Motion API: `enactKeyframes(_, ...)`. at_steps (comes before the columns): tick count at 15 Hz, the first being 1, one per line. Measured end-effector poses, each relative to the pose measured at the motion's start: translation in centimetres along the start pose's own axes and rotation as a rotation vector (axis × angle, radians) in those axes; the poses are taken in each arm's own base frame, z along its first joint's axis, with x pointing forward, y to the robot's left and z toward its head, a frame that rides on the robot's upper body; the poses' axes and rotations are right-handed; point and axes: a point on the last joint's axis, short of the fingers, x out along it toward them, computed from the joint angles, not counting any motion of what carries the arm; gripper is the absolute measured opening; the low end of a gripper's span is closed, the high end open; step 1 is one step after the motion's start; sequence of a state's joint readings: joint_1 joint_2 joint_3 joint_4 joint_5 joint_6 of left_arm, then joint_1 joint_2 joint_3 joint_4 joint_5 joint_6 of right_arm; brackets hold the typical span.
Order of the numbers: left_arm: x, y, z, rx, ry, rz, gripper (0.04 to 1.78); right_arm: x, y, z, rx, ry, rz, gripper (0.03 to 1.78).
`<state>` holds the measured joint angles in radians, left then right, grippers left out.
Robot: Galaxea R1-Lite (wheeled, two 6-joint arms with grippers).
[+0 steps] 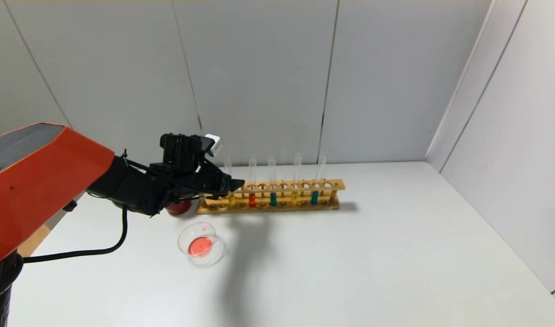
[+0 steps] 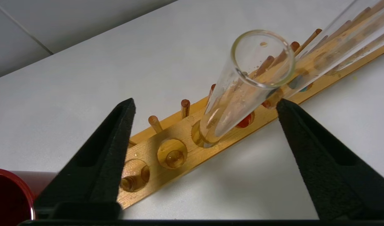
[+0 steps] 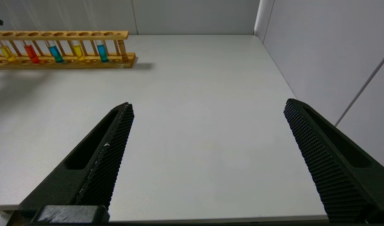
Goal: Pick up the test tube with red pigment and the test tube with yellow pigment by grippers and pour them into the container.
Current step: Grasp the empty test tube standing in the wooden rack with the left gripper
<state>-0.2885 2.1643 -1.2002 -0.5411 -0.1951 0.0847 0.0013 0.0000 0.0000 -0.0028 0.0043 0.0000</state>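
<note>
Red liquid is already pooled in the clear glass dish, so I expect the yellow pigment to mix in and turn it orange when the robot pours the test tube.
A wooden rack holds several tubes. From its left end they hold yellow, orange-red, teal, yellow and teal liquid. My left gripper is open at the rack's left end. In the left wrist view its fingers stand apart on either side of the leftmost tube, which sits in its hole untouched. The clear glass dish lies in front of the rack's left end with red liquid in it. My right gripper is open and empty over the table, far from the rack.
A dark red cup stands just left of the rack, under my left wrist, and shows in the left wrist view. Grey walls close the back and right side. The rack's leftmost holes are empty.
</note>
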Motion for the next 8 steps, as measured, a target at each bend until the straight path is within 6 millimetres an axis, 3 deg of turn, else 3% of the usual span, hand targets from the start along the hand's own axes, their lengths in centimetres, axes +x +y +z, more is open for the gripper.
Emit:
enactKeyframes(6, 0.38, -0.21, -0.02, 0.009, -0.022, -0.007, 0.49, 0.0, 0.0, 0.0, 0.0, 0.0, 0.0, 1.75)
enactKeyframes(8, 0.59, -0.26, -0.12, 0.013, -0.04, -0.006, 0.31, 0.0, 0.0, 0.0, 0.0, 0.0, 0.0, 1.75)
